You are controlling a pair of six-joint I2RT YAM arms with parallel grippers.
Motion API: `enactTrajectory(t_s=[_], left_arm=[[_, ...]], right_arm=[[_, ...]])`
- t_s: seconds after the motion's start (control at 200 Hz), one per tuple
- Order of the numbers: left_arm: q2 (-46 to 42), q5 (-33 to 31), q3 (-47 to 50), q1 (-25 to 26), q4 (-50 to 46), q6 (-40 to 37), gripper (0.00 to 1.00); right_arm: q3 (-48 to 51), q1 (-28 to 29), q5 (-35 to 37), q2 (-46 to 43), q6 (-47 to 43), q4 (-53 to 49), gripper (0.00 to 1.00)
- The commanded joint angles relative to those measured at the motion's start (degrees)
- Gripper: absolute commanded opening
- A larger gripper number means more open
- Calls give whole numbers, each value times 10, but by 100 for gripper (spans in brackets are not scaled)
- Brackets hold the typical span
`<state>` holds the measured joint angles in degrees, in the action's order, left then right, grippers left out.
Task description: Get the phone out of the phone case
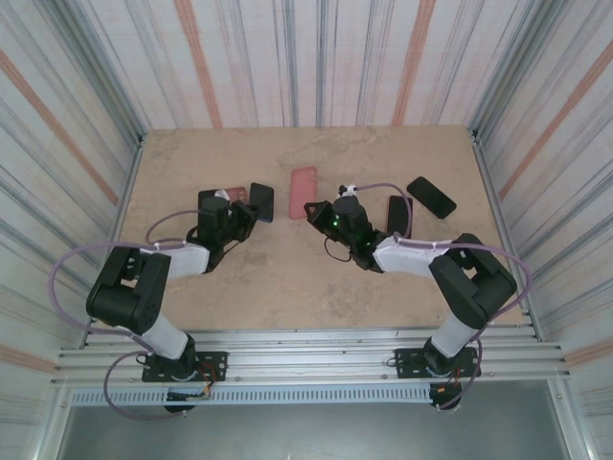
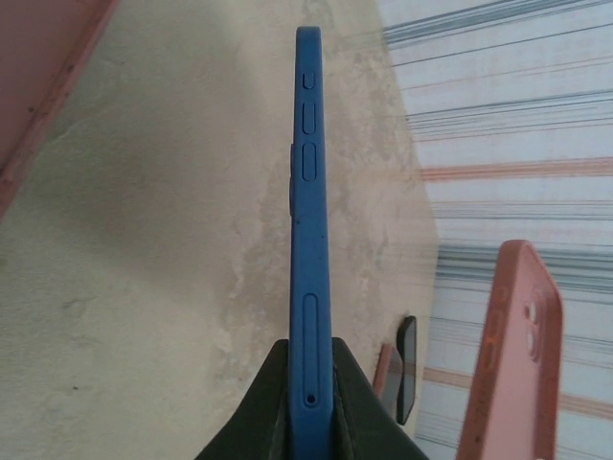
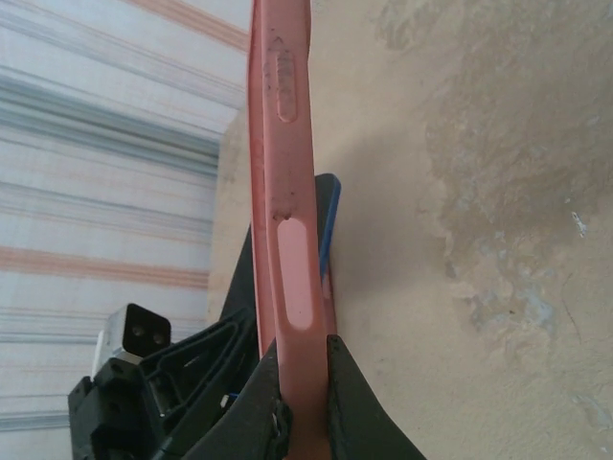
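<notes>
My left gripper should keep lowering the blue phone (image 1: 262, 198), which is clear of the pink phone case, to the open tabletop (image 1: 279, 217) and let go of it there.
A blue phone (image 2: 308, 211) stands edge-on, side buttons facing me, with my left gripper (image 2: 309, 350) shut on its lower end. From above it looks dark (image 1: 261, 202), held by the left gripper (image 1: 247, 209) left of centre. The pink phone case (image 3: 283, 192) is apart from the phone, and my right gripper (image 3: 302, 350) is shut on its edge. In the top view the case (image 1: 303, 190) sticks out from the right gripper (image 1: 314, 209) near the table's middle. In the left wrist view the case (image 2: 512, 355) shows its camera cut-out at the right.
A black phone (image 1: 431, 196) and a second dark phone (image 1: 397, 215) lie at the right of the table. A reddish flat item (image 1: 233, 195) lies beside the left gripper. Striped walls close in on three sides.
</notes>
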<state>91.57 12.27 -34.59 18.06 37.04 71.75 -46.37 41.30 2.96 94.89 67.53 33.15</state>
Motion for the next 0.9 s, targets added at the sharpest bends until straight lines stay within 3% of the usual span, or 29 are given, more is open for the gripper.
enactTrajectory(t_s=[0.0,0.246,0.331,0.501,0.581,0.646,0.787,0.897], left_arm=[[30,-19,-25,6,61,-8,0],[96,-18,-45,10,97,7,0],[113,-20,-53,9,99,8,7],[146,-19,-69,9,108,11,9],[142,-14,-72,8,88,1,17],[132,-12,-70,9,61,-9,32],[106,-14,-63,7,21,-30,35],[85,-15,-73,6,-46,-55,46]], right_arm=[[-25,7,12,16,20,-34,5],[-25,12,19,25,28,-37,5],[-22,13,20,29,32,-30,5],[-23,12,18,38,34,-30,5],[-23,11,17,37,33,-35,5],[-23,10,17,37,32,-42,5],[-28,6,10,45,31,-49,6],[-42,5,5,55,19,-65,6]])
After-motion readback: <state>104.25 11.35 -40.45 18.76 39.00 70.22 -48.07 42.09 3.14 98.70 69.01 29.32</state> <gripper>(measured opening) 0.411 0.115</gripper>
